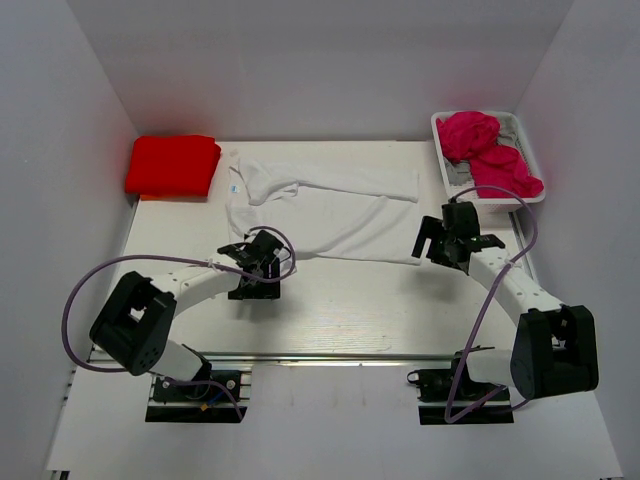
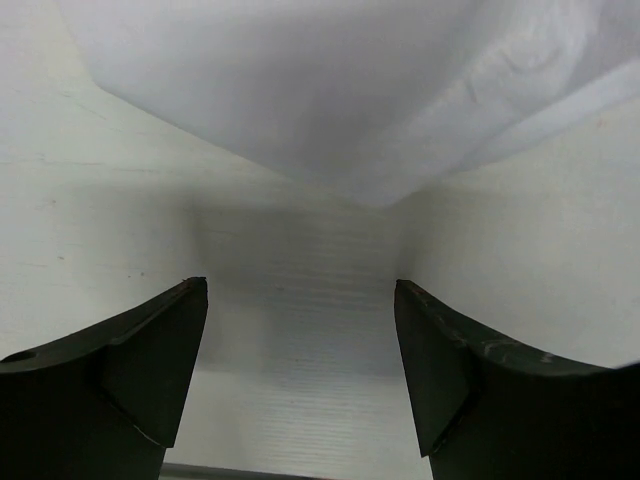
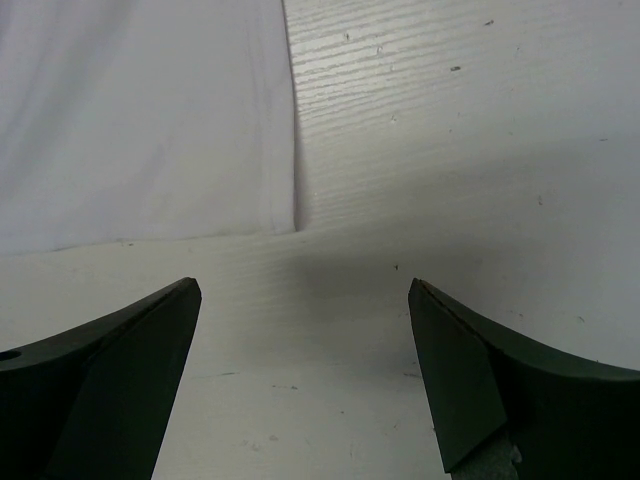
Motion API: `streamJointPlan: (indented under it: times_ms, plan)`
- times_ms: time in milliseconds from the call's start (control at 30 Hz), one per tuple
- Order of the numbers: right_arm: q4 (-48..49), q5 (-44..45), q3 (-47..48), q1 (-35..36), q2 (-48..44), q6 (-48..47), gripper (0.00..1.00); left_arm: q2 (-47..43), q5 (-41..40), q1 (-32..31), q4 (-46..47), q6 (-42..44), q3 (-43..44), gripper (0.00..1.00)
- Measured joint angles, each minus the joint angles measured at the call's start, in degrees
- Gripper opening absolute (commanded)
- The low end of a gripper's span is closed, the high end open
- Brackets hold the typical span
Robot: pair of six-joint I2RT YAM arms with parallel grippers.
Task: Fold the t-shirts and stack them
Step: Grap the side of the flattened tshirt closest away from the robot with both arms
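Observation:
The white t-shirt's corner (image 2: 375, 192) is in front of the left gripper's open fingers, so the robot should reach farther in over the cloth (image 2: 335, 130) before it closes them.
A white t-shirt (image 1: 320, 205) lies spread on the table's far middle, its upper part folded over, a small label near its neck. A folded red t-shirt (image 1: 172, 166) lies at the far left. Magenta-pink t-shirts (image 1: 485, 150) are piled in a white wire basket (image 1: 532, 160) at the far right. My left gripper (image 1: 258, 252) is open and empty at the white shirt's near left corner, whose tip (image 2: 350, 120) shows just ahead of the fingers. My right gripper (image 1: 452, 240) is open and empty by the shirt's near right corner (image 3: 150, 120).
Grey walls close in the table on three sides. Bare white tabletop (image 1: 340, 310) lies between the shirt and the arm bases. Purple cables loop from both arms.

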Motion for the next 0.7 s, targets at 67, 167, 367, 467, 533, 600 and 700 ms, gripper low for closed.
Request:
streamJointPlan:
  times_ms: [67, 167, 367, 467, 533, 600, 700]
  plan:
    - [0.0, 0.0, -0.4, 0.0, 0.0, 0.0, 0.9, 0.0, -1.6, -0.1, 0.5, -1.0, 0.2, 0.85]
    - [0.1, 0.0, -0.8, 0.0, -0.2, 0.0, 0.9, 0.8, -3.7, -0.3, 2.4, -2.0, 0.5, 0.85]
    - [0.3, -0.1, -1.3, 0.0, -0.4, 0.0, 0.9, 4.5, -7.7, -0.4, 4.3, -6.1, 2.9, 0.73]
    - [0.4, -0.2, -1.4, 0.0, -0.4, -0.1, 0.9, 5.3, -10.4, -0.5, 3.8, -9.0, 3.5, 0.68]
    - [0.5, -0.2, -1.9, 0.0, -0.4, -0.1, 0.9, 5.4, -12.3, -0.4, 3.1, -10.6, 3.5, 0.67]
    - [0.3, -0.2, -2.5, 0.0, -0.4, -0.2, 0.9, 5.4, -13.9, -0.3, 2.0, -11.5, 3.6, 0.63]
    - [0.4, -0.2, -2.9, 0.0, -0.4, -0.2, 0.9, 5.5, -16.1, -0.3, 0.5, -12.3, 3.7, 0.46]
